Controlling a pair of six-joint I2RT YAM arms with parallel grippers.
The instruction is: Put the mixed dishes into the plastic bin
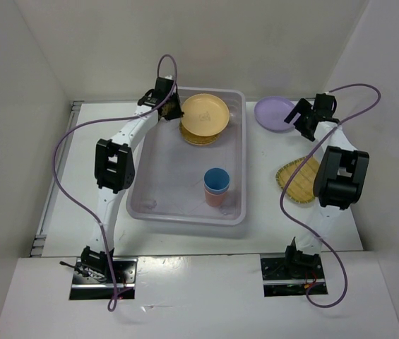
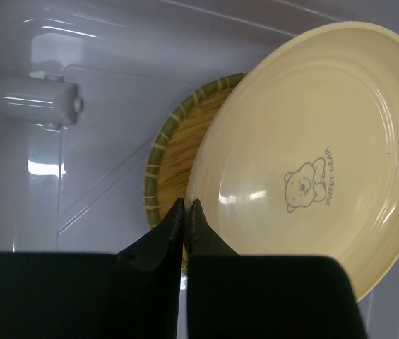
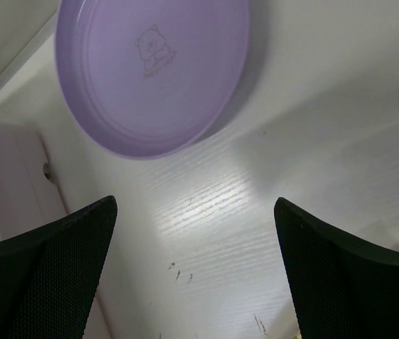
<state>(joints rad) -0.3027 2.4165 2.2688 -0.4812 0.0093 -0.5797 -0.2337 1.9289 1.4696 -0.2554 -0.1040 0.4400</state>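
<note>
My gripper will lower the lavender plate onto the orange-tan plate. The lavender plate should then lie flat and cover almost all of it, because their round rims match.
At the far end of the plastic bin my left gripper is shut on the left rim of an orange-tan plate with a bear print. The plate hangs tilted over a yellow woven plate lying in the bin. Near the bin's front a blue cup sits nested in a salmon-pink cup. My right gripper stands open just beside a lavender plate on the table, nothing between its fingers.
Another yellow woven plate lies on the table right of the bin, partly under my right arm. The bin's corner shows left of the right gripper. White walls close in the table at the back and both sides.
</note>
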